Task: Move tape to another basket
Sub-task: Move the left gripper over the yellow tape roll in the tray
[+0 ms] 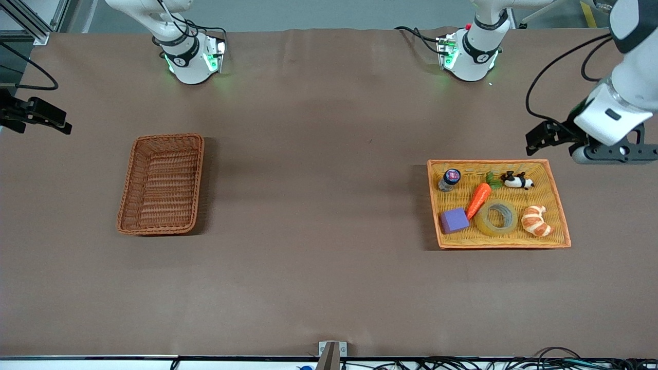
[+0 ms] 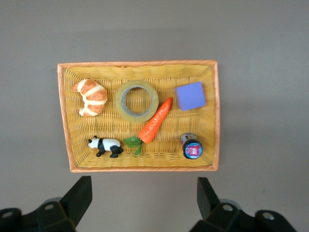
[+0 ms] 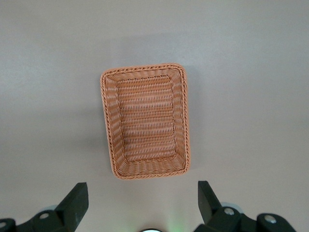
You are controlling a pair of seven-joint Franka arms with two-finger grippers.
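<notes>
My gripper is going to lift the tape [image 1: 493,229], which will come free and leave the carrot behind, because the carrot [image 1: 478,200] lies alongside the ring rather than across it.
The tape [image 1: 480,221], a yellowish translucent ring, lies flat in the yellow-orange woven tray [image 1: 488,162] at the left arm's end of the table, between a carrot and a croissant. The left wrist view shows the tape [image 2: 119,101] in the tray [image 2: 137,63] too. My left gripper [image 1: 614,153] hangs high, just off the tray's base-side corner, open and empty [image 2: 143,186]. The reddish-brown basket [image 1: 169,136] stands empty at the right arm's end. My right gripper [image 3: 143,193] is open and empty, high above the table, with the basket [image 3: 108,121] below it.
The tray also holds a croissant [image 1: 535,221], a toy carrot [image 1: 479,198], a purple block [image 1: 454,220], a panda figure [image 1: 516,180] and a small jar [image 1: 450,180]. Brown tabletop stretches between tray and basket.
</notes>
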